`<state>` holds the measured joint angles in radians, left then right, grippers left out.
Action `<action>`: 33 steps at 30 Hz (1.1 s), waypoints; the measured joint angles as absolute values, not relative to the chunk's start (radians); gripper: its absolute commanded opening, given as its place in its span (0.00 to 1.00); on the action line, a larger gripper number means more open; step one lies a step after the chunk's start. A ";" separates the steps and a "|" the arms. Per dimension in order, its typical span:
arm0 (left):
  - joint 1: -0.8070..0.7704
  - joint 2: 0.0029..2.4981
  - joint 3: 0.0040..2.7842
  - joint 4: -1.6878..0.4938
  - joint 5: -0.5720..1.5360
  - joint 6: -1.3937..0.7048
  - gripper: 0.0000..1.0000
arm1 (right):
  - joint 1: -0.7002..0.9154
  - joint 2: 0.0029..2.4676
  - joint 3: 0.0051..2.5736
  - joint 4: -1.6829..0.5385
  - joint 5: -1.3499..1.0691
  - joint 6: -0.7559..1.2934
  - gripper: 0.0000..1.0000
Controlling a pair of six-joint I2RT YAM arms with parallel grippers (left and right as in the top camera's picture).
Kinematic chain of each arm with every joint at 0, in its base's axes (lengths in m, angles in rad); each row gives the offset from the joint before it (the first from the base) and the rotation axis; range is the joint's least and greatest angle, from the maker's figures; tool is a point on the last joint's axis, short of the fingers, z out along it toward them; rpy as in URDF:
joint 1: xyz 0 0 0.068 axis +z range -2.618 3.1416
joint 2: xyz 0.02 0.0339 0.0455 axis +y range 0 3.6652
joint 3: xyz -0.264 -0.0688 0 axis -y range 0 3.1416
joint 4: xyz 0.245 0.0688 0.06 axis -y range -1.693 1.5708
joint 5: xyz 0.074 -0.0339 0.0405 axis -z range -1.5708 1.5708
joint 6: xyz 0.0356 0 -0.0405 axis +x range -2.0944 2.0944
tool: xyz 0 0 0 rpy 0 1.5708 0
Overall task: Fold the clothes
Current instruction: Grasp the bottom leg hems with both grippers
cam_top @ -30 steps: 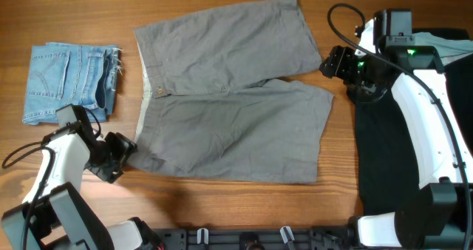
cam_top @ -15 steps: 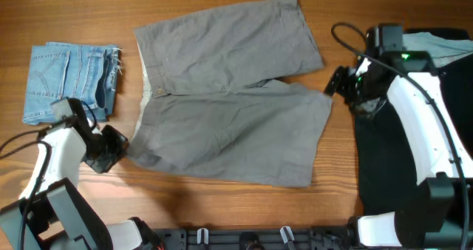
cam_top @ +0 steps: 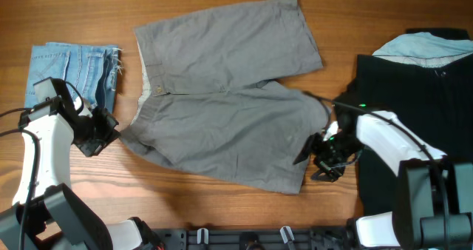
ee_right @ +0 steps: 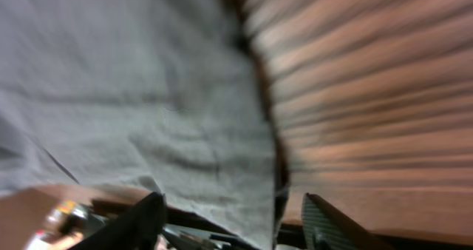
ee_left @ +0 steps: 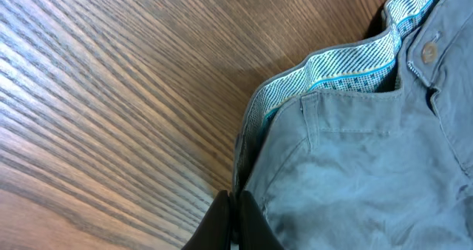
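My right gripper stands midway (cam_top: 304, 171) along the near leg's hem, so next I shift it to the hem's near corner (cam_top: 297, 189) and pinch there before folding the leg.
The clothes, a pair of mid-grey shorts (cam_top: 222, 80), lie spread in the middle of the table with the waistband to the left. My left gripper (cam_top: 112, 134) is shut on the near corner of the waistband. In the left wrist view its gripper (ee_left: 233, 222) pinches the edge of the grey cloth (ee_left: 355, 161), and the patterned waistband lining shows. My right gripper (cam_top: 309, 155) stands open at the hem of the near leg. The blurred right wrist view shows that hem (ee_right: 148, 80) lying between the spread fingers (ee_right: 140, 222).
Folded light blue denim shorts (cam_top: 70, 83) lie at the far left, close to my left arm. A large black garment (cam_top: 414, 109) covers the right side, with a pale blue piece (cam_top: 425, 44) at its top. Bare wood (cam_top: 222, 213) runs along the front edge.
My left gripper shut on the waistband corner and dragged it left. My right arm swung from the upper right down to the near leg's hem. The near half of the shorts shifted.
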<state>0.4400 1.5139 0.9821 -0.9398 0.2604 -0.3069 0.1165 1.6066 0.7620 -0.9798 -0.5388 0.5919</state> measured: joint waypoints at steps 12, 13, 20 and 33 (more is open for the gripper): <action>0.387 1.514 0.982 -0.939 0.260 -0.289 0.04 | 0.347 1.607 0.760 -1.083 -0.518 0.765 0.45; 0.387 1.514 0.982 -0.939 0.260 -0.289 0.04 | 0.347 1.607 0.759 -1.074 -0.505 0.775 0.45; 0.387 1.514 0.982 -0.931 0.260 -0.289 0.05 | 0.347 1.606 0.664 -0.916 -0.446 0.906 0.57; 0.387 1.514 0.982 -0.912 0.260 -0.289 0.04 | 0.348 1.597 0.649 -0.846 -0.470 0.944 0.04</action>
<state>0.3870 1.5139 0.9821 -0.9119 0.2604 -0.2890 0.3481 1.5967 0.6495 -0.8463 -0.4698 0.9436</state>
